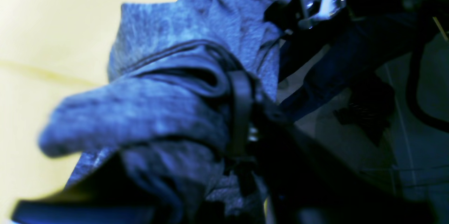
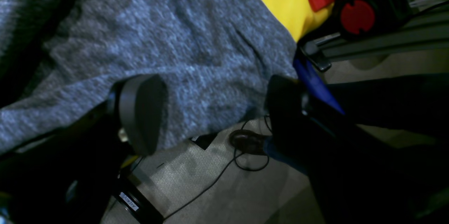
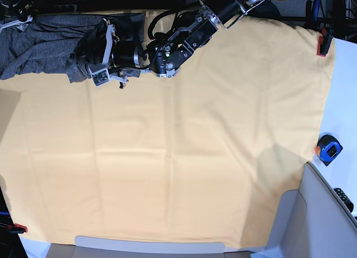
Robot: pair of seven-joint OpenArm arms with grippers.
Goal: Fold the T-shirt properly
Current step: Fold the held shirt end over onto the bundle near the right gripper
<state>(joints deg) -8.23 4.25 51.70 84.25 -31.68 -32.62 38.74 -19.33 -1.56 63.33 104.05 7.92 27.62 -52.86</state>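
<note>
My left gripper has the T-shirt's middle fold point(image 1: 176, 85) bunched up around its fingers, so it should open, leave this fold and go to the T-shirt's flat end point(image 3: 135, 34).
The dark grey T-shirt point(image 3: 44, 46) lies bunched along the far left edge of the yellow table cloth point(image 3: 178, 157). My left gripper point(image 3: 92, 57) reaches in from the right and sits at the bunch's right end. In the left wrist view, blurred folds of the T-shirt point(image 1: 168, 111) drape around one black finger point(image 1: 242, 111), and the jaw gap is hidden. In the right wrist view the right gripper point(image 2: 210, 111) stands open, its fingers point(image 2: 140, 111) wide apart at the hanging edge of the T-shirt point(image 2: 175, 41), with floor below.
A tape measure point(image 3: 329, 149) lies off the cloth at the right. Red clamps point(image 3: 322, 46) point(image 3: 19, 228) pin the cloth's corners. A grey moulded shape point(image 3: 312, 224) fills the near right corner. Cables point(image 2: 245, 153) lie on the floor under a metal rail point(image 2: 379, 45).
</note>
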